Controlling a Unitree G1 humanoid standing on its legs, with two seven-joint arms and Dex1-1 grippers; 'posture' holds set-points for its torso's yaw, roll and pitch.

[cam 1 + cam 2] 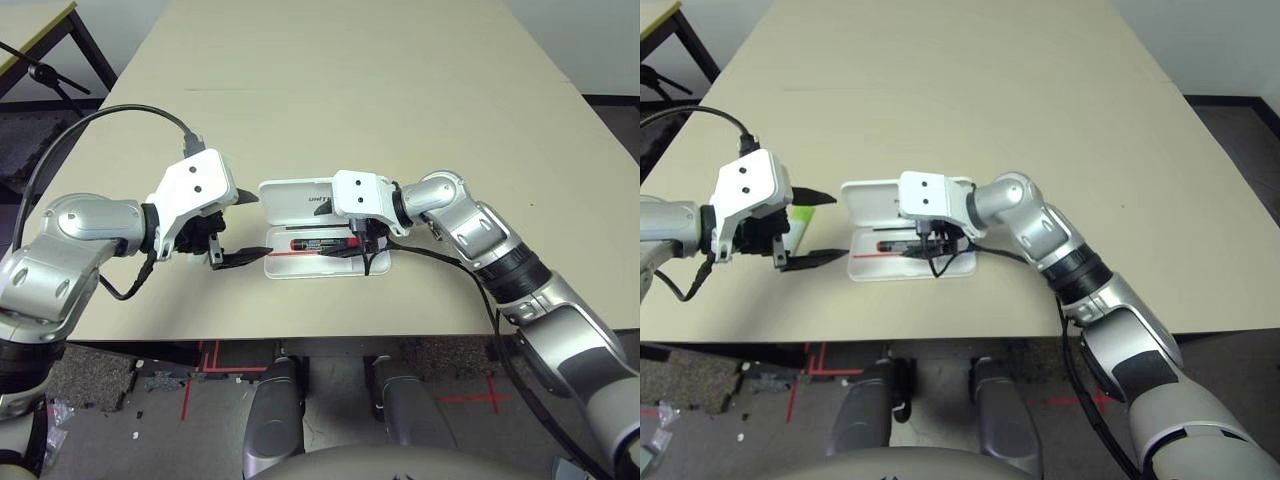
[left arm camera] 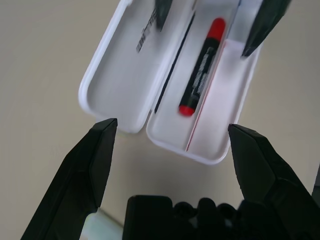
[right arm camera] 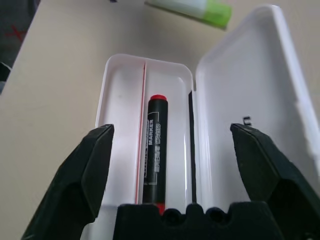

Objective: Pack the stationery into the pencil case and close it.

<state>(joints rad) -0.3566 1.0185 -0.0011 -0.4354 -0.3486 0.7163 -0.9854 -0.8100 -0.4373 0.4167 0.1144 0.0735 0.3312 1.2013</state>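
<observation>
The white stick [image 2: 102, 226] will lie flat along the divider when I lower it in, because the long slot [image 1: 303, 266] next to the marker is empty.
The white pencil case [image 1: 290, 203] lies open on the table, lid folded back and tray [image 3: 150, 62] toward the front edge. The red-and-black marker [image 1: 320, 243] rests lengthwise in the tray, also seen as the marker [image 3: 155, 155] and the marker [image 2: 199, 75]. My right gripper [image 3: 172, 127] hovers open over the tray, its fingers either side of the marker and not touching it. My left gripper [image 2: 171, 125] stands open just off the case's left end. A white stick with a lime-green cap [image 3: 192, 7] lies on the table past that end, near the left gripper [image 1: 245, 228].
The tan table [image 1: 340, 90] stretches far behind the case. Its front edge [image 1: 300, 335] runs close below the tray. A black cable [image 1: 120, 115] loops over my left forearm. A dark stand [image 1: 50, 75] sits off the table's far left corner.
</observation>
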